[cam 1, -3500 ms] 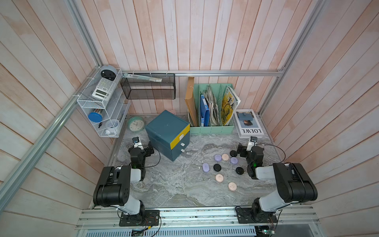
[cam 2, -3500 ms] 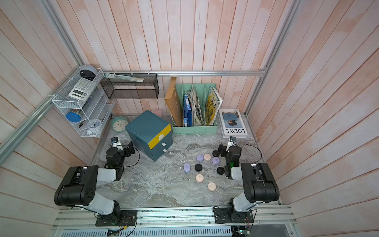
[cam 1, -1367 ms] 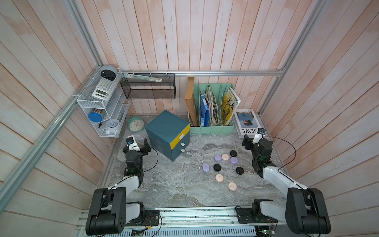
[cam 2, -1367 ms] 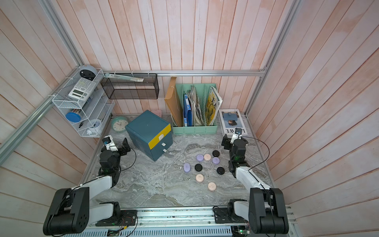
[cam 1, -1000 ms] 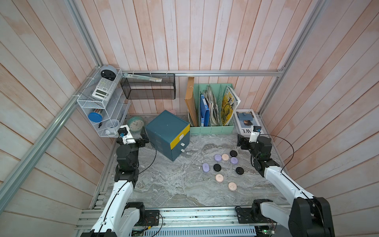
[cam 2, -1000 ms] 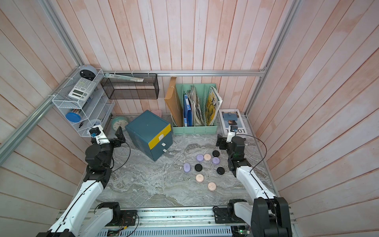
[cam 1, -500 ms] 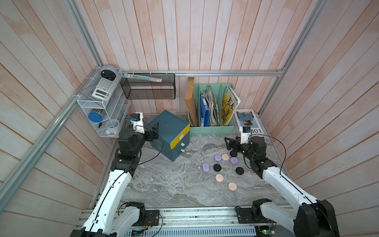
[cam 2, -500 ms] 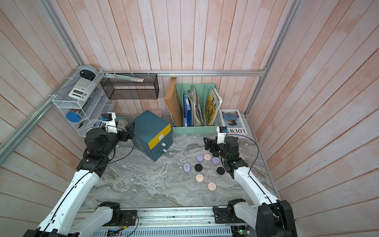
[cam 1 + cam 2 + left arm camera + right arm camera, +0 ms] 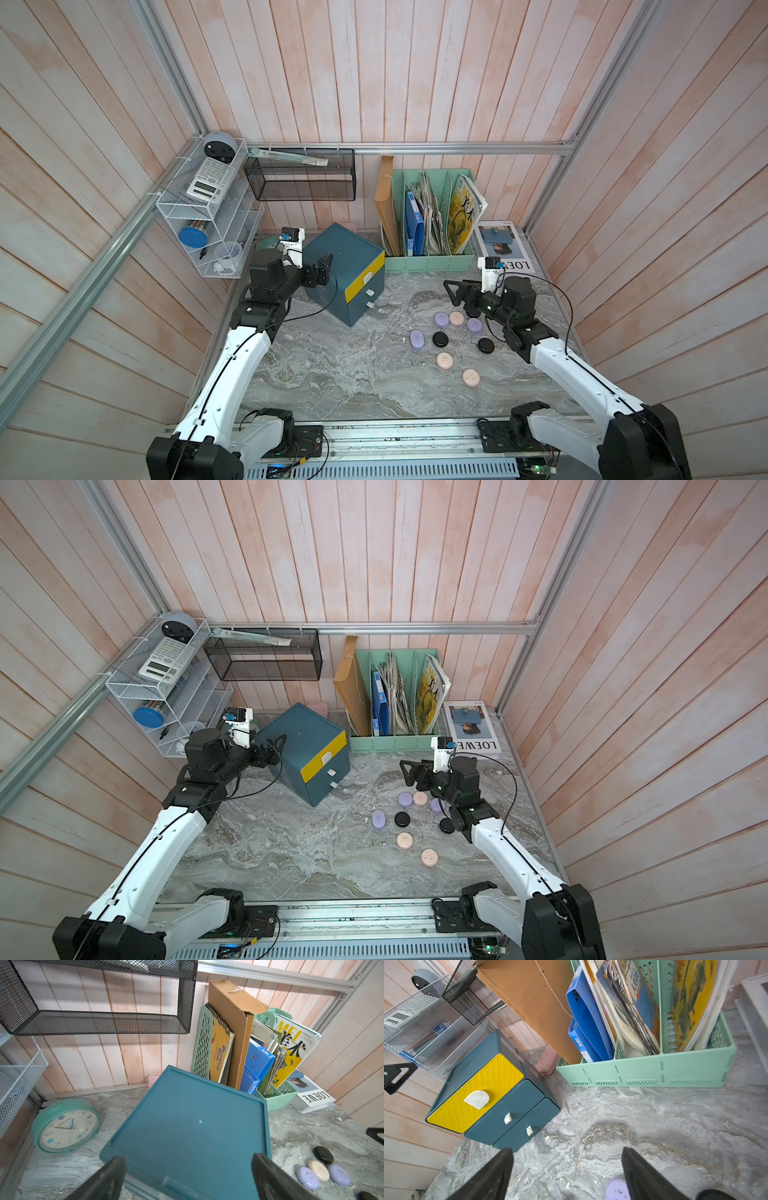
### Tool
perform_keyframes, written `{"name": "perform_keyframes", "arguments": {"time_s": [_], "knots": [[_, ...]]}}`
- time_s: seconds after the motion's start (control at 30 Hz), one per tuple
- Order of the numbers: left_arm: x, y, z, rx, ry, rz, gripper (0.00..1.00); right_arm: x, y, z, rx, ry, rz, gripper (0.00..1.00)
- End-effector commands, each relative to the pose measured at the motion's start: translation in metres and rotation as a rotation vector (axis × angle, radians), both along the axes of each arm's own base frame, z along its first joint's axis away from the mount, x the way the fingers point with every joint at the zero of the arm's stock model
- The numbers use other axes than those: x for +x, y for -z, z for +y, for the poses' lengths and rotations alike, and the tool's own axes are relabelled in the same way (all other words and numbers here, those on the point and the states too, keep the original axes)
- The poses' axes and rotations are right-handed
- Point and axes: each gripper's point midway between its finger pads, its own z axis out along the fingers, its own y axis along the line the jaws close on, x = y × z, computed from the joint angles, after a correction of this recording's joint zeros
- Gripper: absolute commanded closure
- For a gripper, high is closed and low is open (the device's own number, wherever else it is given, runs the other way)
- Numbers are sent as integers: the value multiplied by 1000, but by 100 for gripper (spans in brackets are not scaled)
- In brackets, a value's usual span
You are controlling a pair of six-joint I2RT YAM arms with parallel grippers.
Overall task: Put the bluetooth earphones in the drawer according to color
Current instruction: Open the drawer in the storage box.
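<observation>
My left gripper should steady the chest's top near its edge (image 9: 301, 761) while my right gripper pulls the knob, because the yellow front (image 9: 364, 277) is shut on the free-standing chest.
The drawer (image 9: 345, 272) is a dark teal chest with a yellow front (image 9: 477, 1093) and two teal fronts, all shut, standing at the back left of the marble top. Several bluetooth earphones lie to its right: lilac (image 9: 417, 338), black (image 9: 440, 339) and pale pink (image 9: 444, 360) among them. My left gripper (image 9: 322, 270) hangs open over the chest's top (image 9: 187, 1126), holding nothing. My right gripper (image 9: 459, 297) is open above the marble at the far edge of the earphones, pointing at the drawer fronts. A lilac case (image 9: 617, 1189) lies beside one finger.
A mint-green file rack (image 9: 428, 262) with books stands behind the earphones, a LOEWE magazine (image 9: 505, 249) to its right. A green clock (image 9: 65, 1125) sits left of the chest and a pink box (image 9: 547, 1064) behind it. White wire shelves (image 9: 208, 224) and a black mesh basket (image 9: 301, 183) hang on the walls.
Both arms have unfolded from low poses at the left and right sides. The left gripper rose and moved right over the chest. The right gripper swung left over the earphones.
</observation>
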Motion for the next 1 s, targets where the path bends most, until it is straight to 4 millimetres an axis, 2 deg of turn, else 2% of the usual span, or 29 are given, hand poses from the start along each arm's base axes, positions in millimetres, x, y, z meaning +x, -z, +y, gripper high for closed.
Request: {"name": "perform_keyframes", "arguments": {"time_s": [0.0,0.17,0.33,0.53,0.67,0.83,0.97], "knots": [[4,2,1,-11,-17,9,0,7,-27,16,76,-56,-18,12],[14,21,6,-6,-59,61,0,15,-36,39,88,-118,-10,12],[19,30,11,-4,-90,86,0,26,-40,63,86,-178,4,12],[16,33,8,-7,-72,77,0,28,-40,99,125,-267,36,12],[15,36,-2,-23,-16,85,1,25,-34,122,126,-316,57,13],[13,31,-12,-48,44,65,7,24,-32,140,199,-344,87,13],[11,31,-12,-35,50,60,9,26,-29,149,234,-354,96,14]]}}
